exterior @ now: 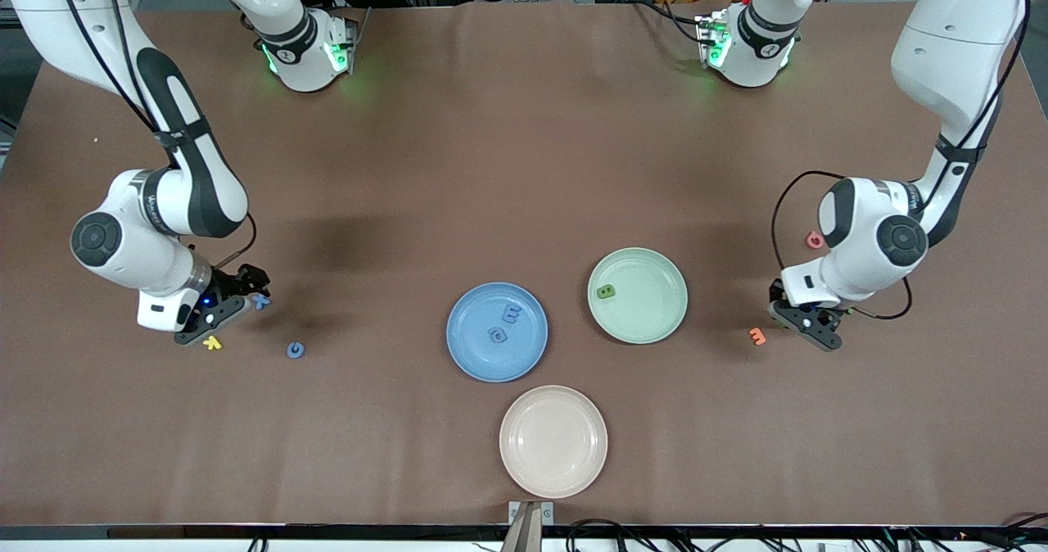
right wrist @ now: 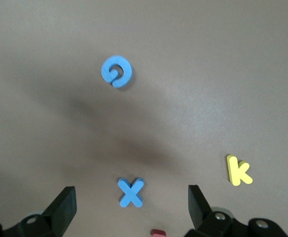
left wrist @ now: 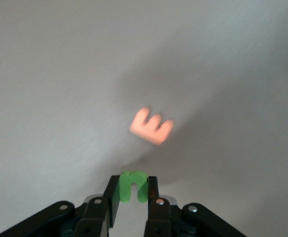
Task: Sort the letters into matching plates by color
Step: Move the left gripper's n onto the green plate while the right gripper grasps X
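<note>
I should now move my left gripper toward the green plate's middle (exterior: 639,295), which is open, and let go there. Both fingers are gripping the green letter (left wrist: 133,176).
My left gripper (left wrist: 132,186) is shut on a small green letter (left wrist: 133,182), low over the table near the left arm's end (exterior: 806,327). An orange letter (left wrist: 152,126) lies just ahead of it (exterior: 757,337). My right gripper (right wrist: 131,200) stands open just above a blue X (right wrist: 131,192), near the right arm's end (exterior: 214,314). A round blue letter (right wrist: 116,71) lies a little nearer the front camera (exterior: 295,350). The blue plate (exterior: 475,355) holds two blue letters (exterior: 512,314). The green plate (exterior: 655,306) holds one green letter (exterior: 606,292).
A cream plate (exterior: 553,441) sits nearest the front camera. A yellow letter (exterior: 212,342) lies beside my right gripper, and a red scrap (right wrist: 157,232) shows by its jaws. A pink letter (exterior: 814,240) lies by the left arm's wrist.
</note>
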Action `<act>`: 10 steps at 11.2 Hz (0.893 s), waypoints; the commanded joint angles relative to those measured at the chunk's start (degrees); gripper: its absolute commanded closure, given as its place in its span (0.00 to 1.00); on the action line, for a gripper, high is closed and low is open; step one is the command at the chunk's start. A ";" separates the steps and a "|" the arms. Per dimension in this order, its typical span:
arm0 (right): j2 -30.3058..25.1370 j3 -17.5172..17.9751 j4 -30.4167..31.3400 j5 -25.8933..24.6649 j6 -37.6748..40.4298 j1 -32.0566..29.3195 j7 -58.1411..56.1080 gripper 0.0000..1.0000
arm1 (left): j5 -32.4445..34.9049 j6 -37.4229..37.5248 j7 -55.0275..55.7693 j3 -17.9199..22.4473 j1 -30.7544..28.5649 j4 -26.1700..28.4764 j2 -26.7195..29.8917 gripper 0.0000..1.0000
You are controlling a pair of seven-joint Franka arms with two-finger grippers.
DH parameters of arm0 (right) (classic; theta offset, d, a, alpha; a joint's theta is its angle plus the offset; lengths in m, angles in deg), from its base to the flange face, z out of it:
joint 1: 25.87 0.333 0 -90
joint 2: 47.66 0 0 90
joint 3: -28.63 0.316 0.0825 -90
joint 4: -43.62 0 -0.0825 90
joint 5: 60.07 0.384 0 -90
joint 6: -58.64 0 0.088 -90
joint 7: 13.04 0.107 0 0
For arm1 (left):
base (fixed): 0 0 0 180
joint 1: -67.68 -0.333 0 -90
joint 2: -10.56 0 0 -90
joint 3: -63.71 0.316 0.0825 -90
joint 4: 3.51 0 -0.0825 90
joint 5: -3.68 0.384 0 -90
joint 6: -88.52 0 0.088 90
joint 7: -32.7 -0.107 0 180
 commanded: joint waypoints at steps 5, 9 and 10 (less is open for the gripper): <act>-1.16 1.07 10.26 -0.90 -12.34 -1.89 -2.32 0.00 | 0.00 9.23 31.31 -7.69 8.02 -3.64 3.00 1.00; 0.51 1.07 10.45 -0.90 -14.90 -1.89 -2.32 0.00 | 0.61 10.11 49.27 -7.43 17.69 -7.06 0.64 1.00; 0.60 1.07 10.36 -0.90 -14.91 -1.89 -2.32 0.00 | 0.61 10.11 49.55 -7.43 17.96 -7.25 -0.07 1.00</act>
